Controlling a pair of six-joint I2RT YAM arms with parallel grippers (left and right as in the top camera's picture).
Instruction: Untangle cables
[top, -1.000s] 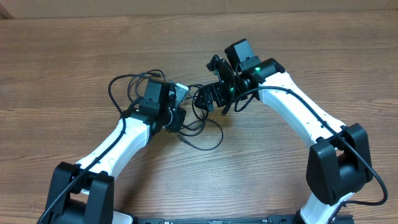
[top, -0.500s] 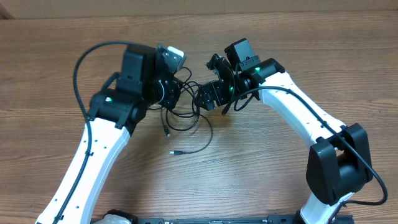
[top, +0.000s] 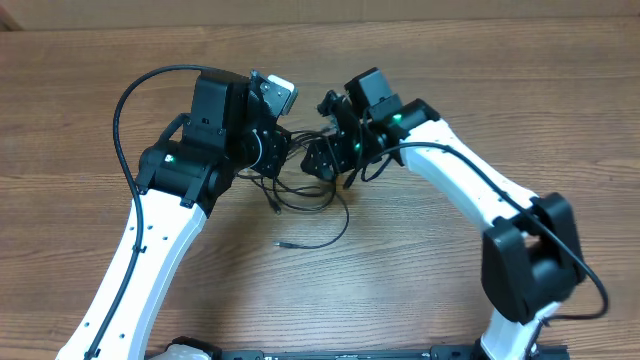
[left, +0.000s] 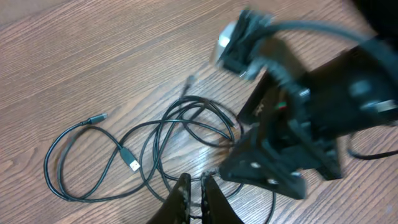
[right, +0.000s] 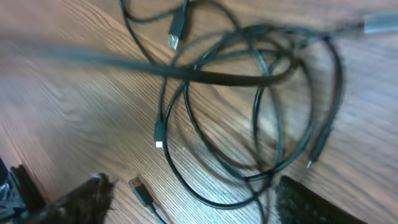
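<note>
I should first lift the tangle's edge (left: 231, 129) with my right gripper, because the cable loops (top: 300, 187) lie flat and cross over each other. My left gripper should reach for the hanging loops after that.
The cables (top: 312, 200) are thin black cords looped loosely on the wooden table between my two grippers, and one free plug end (top: 282, 243) trails toward the front. My left gripper (top: 277, 152) is raised above the tangle. In the left wrist view its fingers (left: 194, 190) are pressed together on a thin strand, above the loops (left: 155, 134) and a silvery USB plug (left: 132, 162). My right gripper (top: 323, 158) is low over the tangle. In the right wrist view its fingers (right: 199, 199) are spread wide, with cable loops (right: 249, 93) lying between them.
The right gripper's black body (left: 292, 146) fills the right side of the left wrist view, close to my left fingers. A thick black arm cable (top: 130, 95) arcs out to the left of the left arm. Bare wood lies all around the tangle.
My left arm has risen and swung toward the back, pulling the cable loops with it. The right gripper has shifted left, closer to the left gripper.
</note>
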